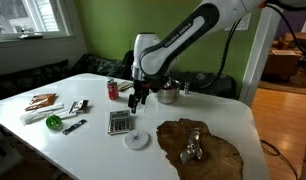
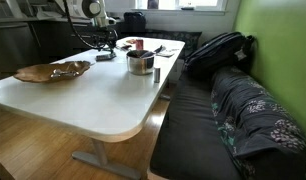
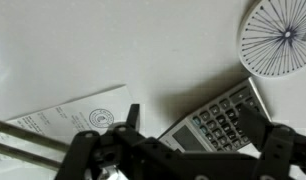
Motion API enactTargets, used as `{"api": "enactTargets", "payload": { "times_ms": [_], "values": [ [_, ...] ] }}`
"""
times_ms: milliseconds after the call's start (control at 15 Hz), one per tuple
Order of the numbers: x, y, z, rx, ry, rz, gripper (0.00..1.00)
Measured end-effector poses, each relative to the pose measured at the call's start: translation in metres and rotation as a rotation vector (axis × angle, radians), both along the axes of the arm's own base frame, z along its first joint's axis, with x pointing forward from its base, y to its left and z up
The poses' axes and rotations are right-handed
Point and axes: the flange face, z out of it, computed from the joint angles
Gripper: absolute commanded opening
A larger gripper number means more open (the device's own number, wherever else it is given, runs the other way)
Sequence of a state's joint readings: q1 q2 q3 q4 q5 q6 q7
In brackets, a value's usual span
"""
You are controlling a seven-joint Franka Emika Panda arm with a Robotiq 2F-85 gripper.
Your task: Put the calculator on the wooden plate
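My gripper is open, and the calculator (image 3: 219, 121) lies at a slant across its fingers. So next I turn my gripper to line up with the calculator's length and grab it by the display end (image 3: 184, 137).
The calculator (image 1: 120, 122) lies flat on the white table, silver with a grid of darker keys. In the wrist view the calculator (image 3: 221, 115) lies tilted between my two finger ends. My gripper (image 1: 140, 98) hangs above and just behind it, open and empty; its fingers show wide apart in the wrist view (image 3: 193, 120). The wooden plate (image 1: 218, 152) is a broad brown slab at the table's near right, apart from the calculator. It also shows in an exterior view (image 2: 38, 73). A small metal object (image 1: 191, 150) lies on it.
A round white disc (image 1: 137, 140) lies beside the calculator and shows in the wrist view (image 3: 281, 38). A steel pot (image 1: 168, 93) and a red can (image 1: 112, 89) stand behind. A printed paper (image 3: 78, 120) lies nearby. Small tools (image 1: 68, 118) lie to the left.
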State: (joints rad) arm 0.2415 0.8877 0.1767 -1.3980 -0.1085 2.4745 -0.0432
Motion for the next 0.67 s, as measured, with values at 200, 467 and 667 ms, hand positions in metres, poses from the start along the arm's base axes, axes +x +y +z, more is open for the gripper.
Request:
{"api": "enactTargets", "payload": {
  "times_ms": [200,467,667],
  "values": [
    [0.001,0.000,0.002,-0.001,-0.004,-0.001,1.00],
    [0.012,-0.006,0.001,0.011,-0.048,-0.019,1.00],
    [0.035,-0.025,-0.010,-0.011,-0.106,-0.039,1.00]
  ]
}}
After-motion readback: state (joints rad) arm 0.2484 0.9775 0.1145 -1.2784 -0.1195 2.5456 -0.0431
